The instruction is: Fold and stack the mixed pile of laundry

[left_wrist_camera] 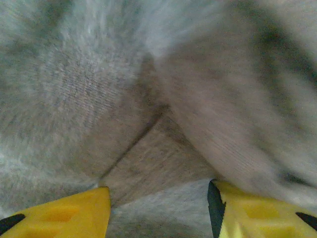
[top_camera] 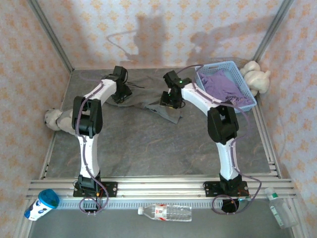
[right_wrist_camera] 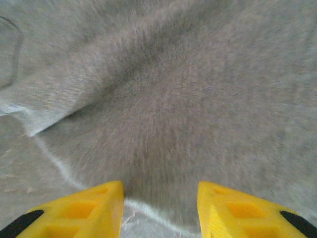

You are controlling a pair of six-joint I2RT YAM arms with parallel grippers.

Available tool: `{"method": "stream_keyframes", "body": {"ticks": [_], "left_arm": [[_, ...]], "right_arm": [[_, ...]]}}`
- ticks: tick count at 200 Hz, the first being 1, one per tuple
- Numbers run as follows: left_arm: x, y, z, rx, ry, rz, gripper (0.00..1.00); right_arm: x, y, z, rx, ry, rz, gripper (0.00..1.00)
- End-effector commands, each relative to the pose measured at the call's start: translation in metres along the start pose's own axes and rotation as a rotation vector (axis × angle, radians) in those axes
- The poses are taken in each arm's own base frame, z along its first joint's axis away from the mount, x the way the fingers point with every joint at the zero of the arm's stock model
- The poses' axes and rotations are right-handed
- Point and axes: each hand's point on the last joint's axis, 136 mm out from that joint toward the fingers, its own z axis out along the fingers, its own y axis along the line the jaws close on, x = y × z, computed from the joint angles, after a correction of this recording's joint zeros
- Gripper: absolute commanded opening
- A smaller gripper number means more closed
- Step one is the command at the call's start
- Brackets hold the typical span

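Note:
I expect the grey-olive garment (top_camera: 144, 98) to spread out wider when I pull it closer, since a deep fold (right_wrist_camera: 86, 103) runs in from its pale hem.
The grey-olive garment (top_camera: 148, 103) lies rumpled at the back middle of the table, stretched between my two grippers. My left gripper (top_camera: 121, 92) hovers over its left end, and my right gripper (top_camera: 171, 99) over its right end. In the left wrist view the yellow fingers of the left gripper (left_wrist_camera: 158, 192) stand apart just above creased grey cloth (left_wrist_camera: 148, 148), holding nothing. In the right wrist view the right gripper (right_wrist_camera: 160, 186) is also open over the smooth cloth (right_wrist_camera: 168, 109) near its pale hem. The lavender-purple T-shirt (top_camera: 224, 85) lies bunched in the basket.
The light blue mesh basket (top_camera: 249, 100) stands at the back right, with a plush toy (top_camera: 257, 77) to the right of it. Another plush toy (top_camera: 52, 119) lies at the left edge. A water bottle (top_camera: 166, 212), a cup (top_camera: 42, 203) and a second bottle (top_camera: 280, 208) lie by the near rail.

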Motion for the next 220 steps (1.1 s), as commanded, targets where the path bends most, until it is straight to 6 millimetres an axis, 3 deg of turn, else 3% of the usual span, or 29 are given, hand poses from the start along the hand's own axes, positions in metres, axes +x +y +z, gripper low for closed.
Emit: {"method": "stream_keyframes", "body": {"ticks": [1,40,63,90,115,139,159,187,201,220], "left_arm": [[-0.004,0.015,0.007,-0.088,-0.004,0.066,0.55],[0.027,0.057,0.015,-0.21,0.077,0.106,0.54],[0.05,0.084,0.004,-0.253,0.107,0.129,0.53],[0.094,0.119,-0.011,-0.269,0.172,0.129,0.53],[0.137,0.14,-0.038,-0.235,0.195,0.105,0.54],[0.169,0.149,-0.062,-0.182,0.203,0.062,0.56],[0.167,0.14,-0.087,-0.109,0.174,0.027,0.61],[0.128,0.117,-0.126,-0.062,0.071,0.055,0.69],[0.104,0.107,-0.137,-0.034,0.029,0.049,0.7],[0.072,0.109,-0.14,-0.046,-0.02,0.02,0.7]], "right_arm": [[0.004,-0.021,0.029,0.098,0.027,-0.005,0.43],[0.045,-0.056,0.044,0.182,0.158,-0.101,0.42],[0.08,-0.089,0.037,0.269,0.248,-0.179,0.4],[0.125,-0.117,0.021,0.298,0.32,-0.229,0.38],[0.17,-0.128,0.0,0.268,0.374,-0.238,0.37],[0.198,-0.118,-0.019,0.165,0.378,-0.203,0.37],[0.195,-0.098,-0.041,0.07,0.331,-0.185,0.42],[0.161,-0.065,-0.079,-0.025,0.212,-0.195,0.51],[0.136,-0.061,-0.093,-0.026,0.145,-0.161,0.53],[0.101,-0.074,-0.101,0.027,0.049,-0.073,0.54]]}}
